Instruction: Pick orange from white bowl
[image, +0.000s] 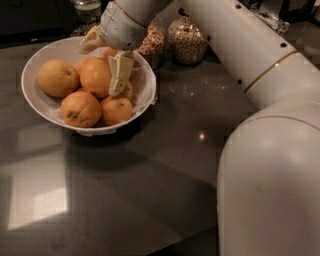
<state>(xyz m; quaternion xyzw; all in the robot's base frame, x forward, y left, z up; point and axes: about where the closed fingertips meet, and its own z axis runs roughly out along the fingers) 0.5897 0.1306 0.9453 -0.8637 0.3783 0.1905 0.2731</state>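
My gripper's fingers are high up toward the far side of the middle orange (92, 59), so next I keep them open and reach further down around the orange (96, 79) before I lift.
The white bowl (47, 48) sits at the left of the dark counter and holds several oranges. My gripper (106, 59) reaches down into the bowl from above. It is open, with one pale finger (120, 72) down the right side of the middle orange (95, 76) and the other finger (91, 43) at that orange's far side. Other oranges lie at the left (58, 77), front left (81, 108) and front right (116, 110). Smaller ones are partly hidden behind the finger.
Two glass jars of grains (186, 40) (152, 42) stand just behind the bowl on the right. My white arm (240, 45) crosses above them, and the robot's body (270, 185) fills the right foreground. The dark counter (125, 200) stretches to the front.
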